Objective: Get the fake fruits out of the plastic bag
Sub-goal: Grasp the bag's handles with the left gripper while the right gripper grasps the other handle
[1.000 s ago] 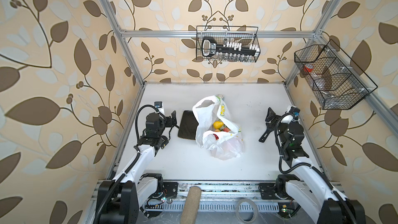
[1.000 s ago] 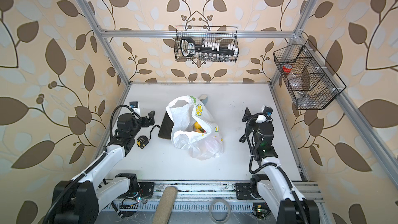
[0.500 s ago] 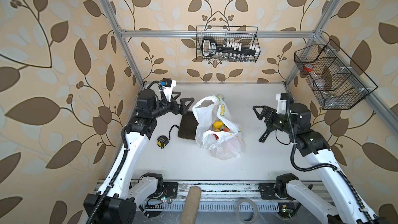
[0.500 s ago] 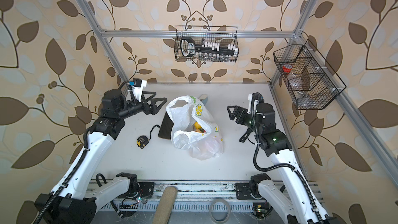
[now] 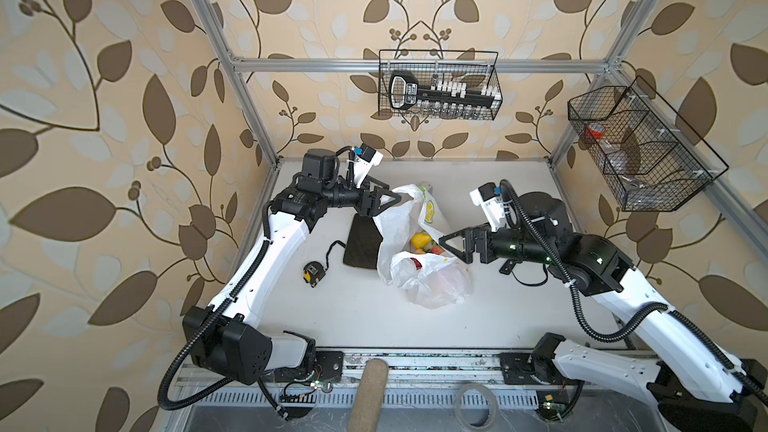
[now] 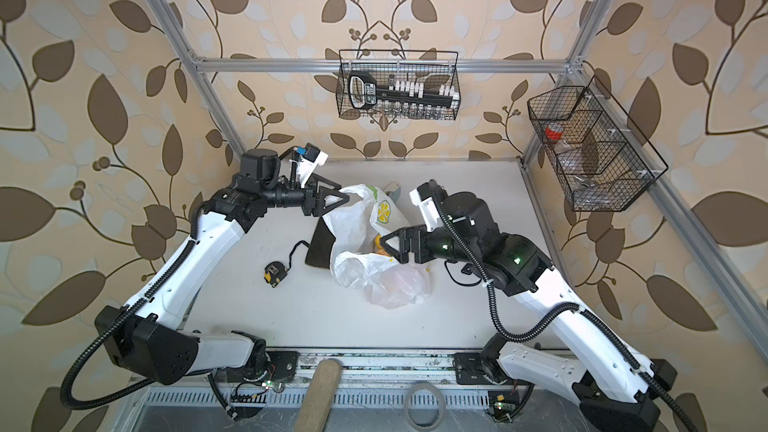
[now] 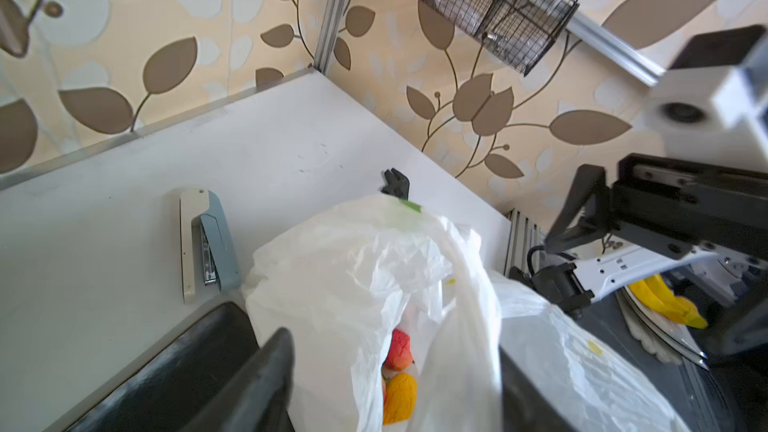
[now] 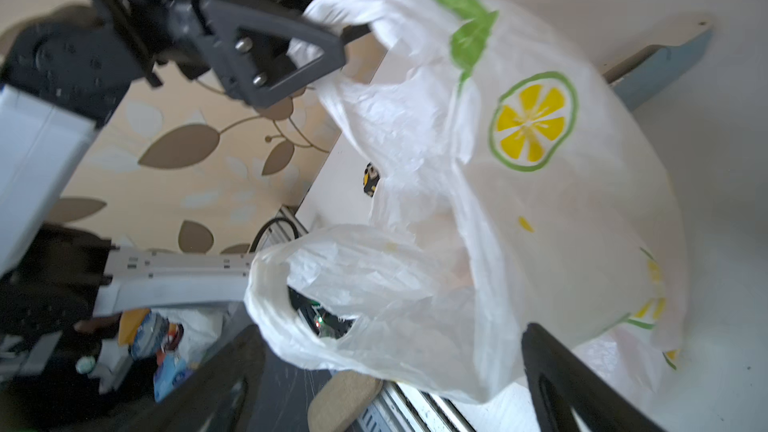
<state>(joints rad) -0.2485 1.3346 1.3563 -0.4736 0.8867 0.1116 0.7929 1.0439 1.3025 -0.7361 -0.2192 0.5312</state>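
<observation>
My left gripper is still open around the bag's far handle, and the bag's near side (image 5: 425, 273) sags. Next, my left gripper needs to close on that handle and my right gripper on the bag's near handle (image 8: 480, 344) before I lift.
The plastic bag (image 5: 432, 280) (image 6: 390, 280) lies mid-table, white with a lemon print (image 8: 534, 122), its mouth gaping upward. Inside it show the fake fruits: a yellow one (image 5: 420, 239), a red one (image 7: 399, 351) and a yellow-orange one (image 7: 400, 396). My left gripper (image 5: 397, 200) (image 7: 392, 342) is at the bag's far handle, its fingers (image 7: 266, 367) partly closed and still apart on either side of the plastic. My right gripper (image 5: 446, 238) (image 8: 390, 367) stands open at the bag's right side, the near handle (image 8: 291, 284) between its fingers.
A dark plate (image 5: 361, 247) lies partly under the bag's left side, a yellow-black tape measure (image 5: 312, 273) left of it. A stapler (image 7: 208, 243) lies behind the bag. Wire baskets (image 5: 440, 91) (image 5: 640, 151) hang on the back and right walls. A black clip (image 7: 395, 180) sits near the right edge.
Both arms have risen from their rest poses and reached in to the bag from either side. The left gripper's jaws have narrowed around the far handle.
</observation>
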